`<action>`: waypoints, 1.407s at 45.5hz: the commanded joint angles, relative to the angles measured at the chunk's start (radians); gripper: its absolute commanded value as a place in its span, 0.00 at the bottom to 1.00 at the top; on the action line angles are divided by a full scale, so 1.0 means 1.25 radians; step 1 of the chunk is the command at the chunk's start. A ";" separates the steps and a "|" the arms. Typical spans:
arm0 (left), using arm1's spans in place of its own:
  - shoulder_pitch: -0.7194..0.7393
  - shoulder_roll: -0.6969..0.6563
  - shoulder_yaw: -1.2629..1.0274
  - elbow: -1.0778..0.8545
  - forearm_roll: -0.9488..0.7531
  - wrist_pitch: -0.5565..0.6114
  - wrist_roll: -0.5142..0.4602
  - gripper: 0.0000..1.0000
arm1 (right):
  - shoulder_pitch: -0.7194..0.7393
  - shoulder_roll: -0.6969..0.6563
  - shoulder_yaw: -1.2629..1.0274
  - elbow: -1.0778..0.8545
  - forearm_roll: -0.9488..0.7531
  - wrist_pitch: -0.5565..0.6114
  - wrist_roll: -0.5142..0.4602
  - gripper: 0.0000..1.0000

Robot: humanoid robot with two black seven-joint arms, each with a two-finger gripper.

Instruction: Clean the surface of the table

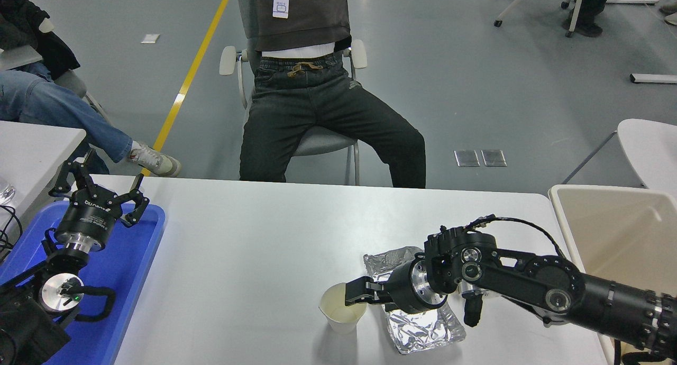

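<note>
The white paper cup (340, 310) will tip sideways and keep its shape when I lift it, because my right gripper reaches the cup's rim (348, 288) from the side.
The table surface (254, 248) is a wide white-grey top. On it, at the near right of centre, stands a white paper cup (338, 309), upright and empty. A crumpled sheet of silver foil (423, 328) lies just right of the cup. My right gripper (355, 296) reaches in from the right, low over the foil, and is open with its tips at the cup's right rim. My left gripper (100, 189) is parked open above the blue tray (132, 280) at the lower left.
A beige bin (619, 233) sits off the table's right edge. A smaller white table (31, 143) stands at the left. A person sits on a chair (322, 143) at the far side, knees close to the table's far edge.
</note>
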 commanded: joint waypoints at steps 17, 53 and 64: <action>0.000 0.000 0.000 0.000 0.000 0.000 0.000 1.00 | -0.004 0.006 0.000 0.002 -0.002 0.010 0.005 0.39; 0.000 0.000 0.000 0.000 0.000 0.000 0.000 1.00 | 0.011 -0.021 0.016 0.016 0.014 0.080 0.065 0.00; 0.000 0.000 0.000 0.000 0.000 0.001 0.000 1.00 | 0.059 -0.101 0.022 0.074 0.060 0.102 0.068 0.00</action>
